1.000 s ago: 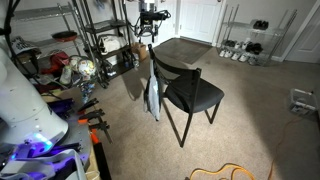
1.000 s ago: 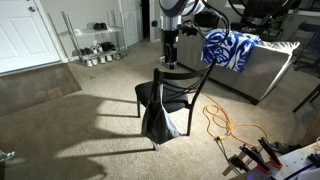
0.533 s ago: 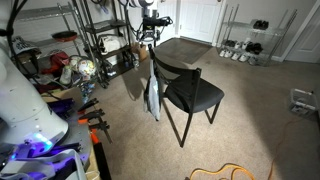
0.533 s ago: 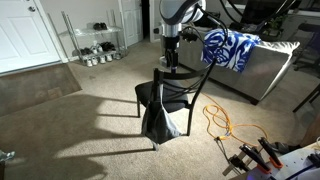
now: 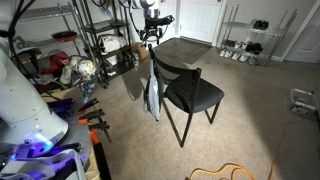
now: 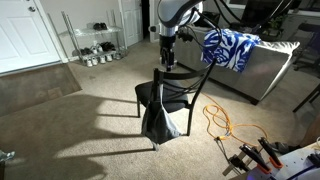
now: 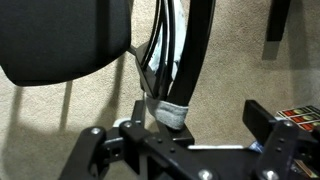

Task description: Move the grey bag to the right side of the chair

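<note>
I should lower a little and close on the strap at the backrest corner point(image 6: 158, 73) next, because the bag's grey handle loop point(image 7: 168, 112) is between my gripper's open fingers.
The black chair point(image 5: 192, 92) stands on the carpet in both exterior views point(image 6: 170, 92). The pale grey bag point(image 5: 152, 97) hangs from the corner of its backrest down beside the legs point(image 6: 160, 122). My gripper point(image 5: 150, 37) hovers above the backrest top point(image 6: 168, 62), pointing down. In the wrist view the gripper point(image 7: 203, 118) has its jaws wide apart. The bag's grey handle loop point(image 7: 170, 112) lies against the left finger, next to the backrest post point(image 7: 200, 50) and the seat point(image 7: 60, 40). Nothing is pinched between the fingers.
A dark doormat lies behind the chair, with metal shelves point(image 5: 100, 40) and clutter beside it. A sofa with a blue-white blanket point(image 6: 232, 48), an orange cable point(image 6: 225, 125) and clamps point(image 6: 250, 160) lie near the chair. A shoe rack point(image 6: 95, 45) stands by the wall.
My gripper has moved down slightly above the chair's backrest. The bag and chair have not moved.
</note>
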### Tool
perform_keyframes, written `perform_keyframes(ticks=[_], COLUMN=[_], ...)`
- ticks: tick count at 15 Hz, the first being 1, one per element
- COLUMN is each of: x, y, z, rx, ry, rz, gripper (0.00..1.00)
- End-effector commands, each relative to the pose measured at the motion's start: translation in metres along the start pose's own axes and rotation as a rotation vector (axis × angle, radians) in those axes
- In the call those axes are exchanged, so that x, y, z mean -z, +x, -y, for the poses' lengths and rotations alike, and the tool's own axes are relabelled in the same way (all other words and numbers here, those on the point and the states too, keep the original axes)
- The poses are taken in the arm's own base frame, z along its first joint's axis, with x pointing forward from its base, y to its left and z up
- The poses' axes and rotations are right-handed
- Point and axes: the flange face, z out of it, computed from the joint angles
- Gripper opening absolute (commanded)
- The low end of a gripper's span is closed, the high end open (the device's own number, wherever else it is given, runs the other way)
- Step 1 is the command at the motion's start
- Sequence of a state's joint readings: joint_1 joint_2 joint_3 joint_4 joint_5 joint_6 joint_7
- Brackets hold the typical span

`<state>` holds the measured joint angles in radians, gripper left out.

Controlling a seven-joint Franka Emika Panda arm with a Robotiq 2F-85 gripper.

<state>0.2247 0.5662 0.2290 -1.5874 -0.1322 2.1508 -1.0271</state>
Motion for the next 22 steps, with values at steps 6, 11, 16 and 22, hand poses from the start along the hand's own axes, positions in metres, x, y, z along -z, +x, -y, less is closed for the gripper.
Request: perform_keyframes(ticks=[6, 11, 16, 22], x=[-0.015, -0.019, -0.019, 0.002], y=[0.010, 0.011, 0.012, 0.014], z=[-0.009, -0.009, -0.008, 0.005], rx=[0.071, 0.092, 0.096, 0.091], ry=[-0.031, -0.021, -0.022, -0.043], rz=[0.009, 0.006, 0.005, -0.023], gripper=[0.79, 0.47, 0.15, 0.04])
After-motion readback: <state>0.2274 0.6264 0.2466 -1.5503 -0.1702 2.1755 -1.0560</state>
